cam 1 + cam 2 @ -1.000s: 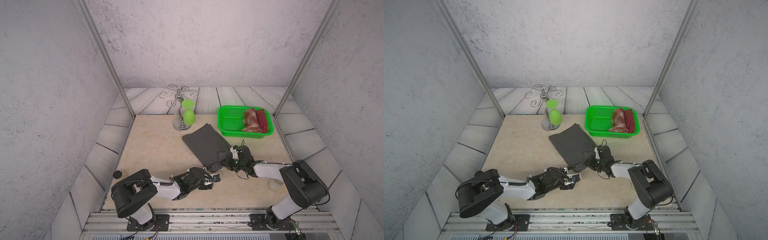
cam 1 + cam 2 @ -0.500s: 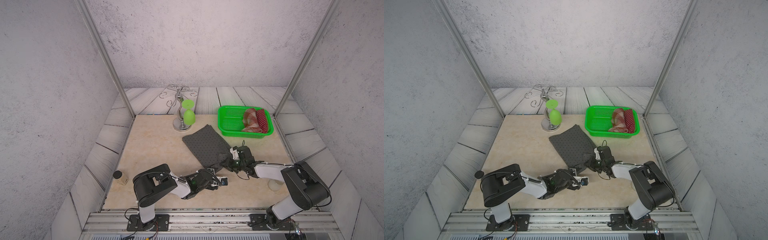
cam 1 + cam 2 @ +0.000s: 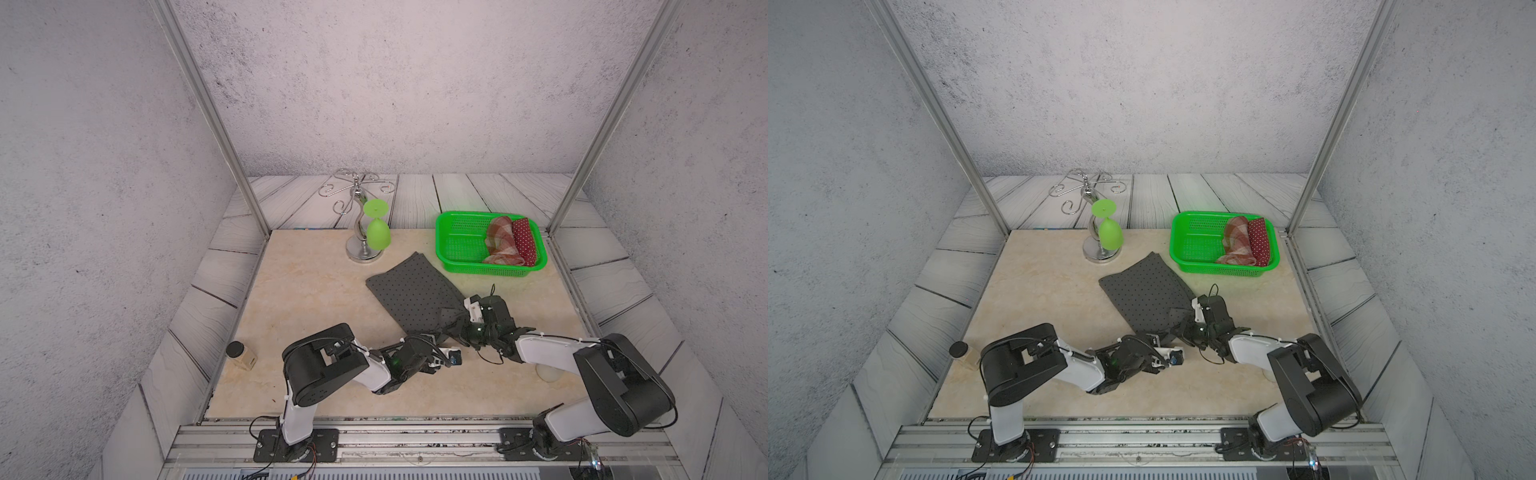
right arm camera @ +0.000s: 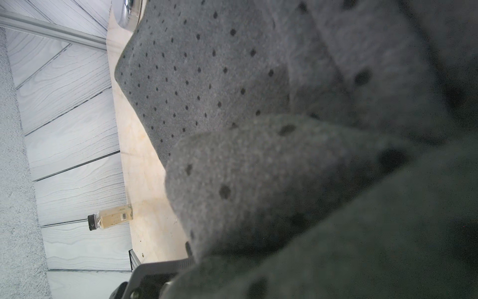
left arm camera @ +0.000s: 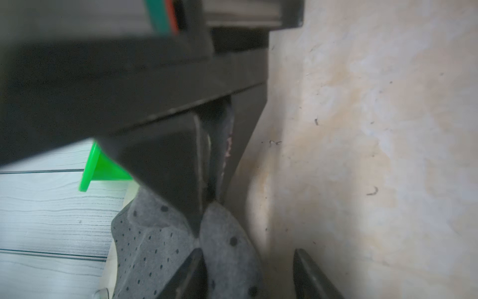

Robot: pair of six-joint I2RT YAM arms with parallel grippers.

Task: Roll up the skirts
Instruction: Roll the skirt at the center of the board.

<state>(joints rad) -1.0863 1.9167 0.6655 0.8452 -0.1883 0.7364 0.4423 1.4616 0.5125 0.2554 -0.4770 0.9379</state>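
The dark grey dotted skirt's bunched flap (image 3: 450, 316) is making an uneven fold, so next my right gripper grabs the flap again while my left gripper straightens the skirt's near hem (image 3: 424, 329).
The dark grey dotted skirt (image 3: 415, 291) (image 3: 1146, 291) lies flat mid-table. Its near corner is bunched and lifted by my right gripper (image 3: 453, 328) (image 3: 1177, 326), which is shut on it; the left wrist view shows that right gripper (image 5: 210, 191) pinching the cloth. The same grey cloth (image 4: 232, 77) fills the right wrist view and hides those jaws. My left gripper (image 3: 432, 336) (image 5: 251, 271) is low at the skirt's near hem, open, with a fold of the grey skirt (image 5: 227, 256) between its fingers. The plaid skirt (image 3: 500, 241) and the red dotted skirt (image 3: 523, 243) lie rolled in the green basket (image 3: 457, 220).
A chrome stand (image 3: 359, 249) holding a green glass (image 3: 377, 237) stands behind the skirt. A small bottle (image 3: 241, 356) (image 4: 111, 220) stands at the table's left edge. A pale round object (image 3: 548, 372) sits under my right arm. Metal posts frame the back corners.
My left arm has swung right and forward to the skirt's near hem, and its jaws have narrowed around the fold. The right gripper has drawn the lifted corner slightly right and toward the front.
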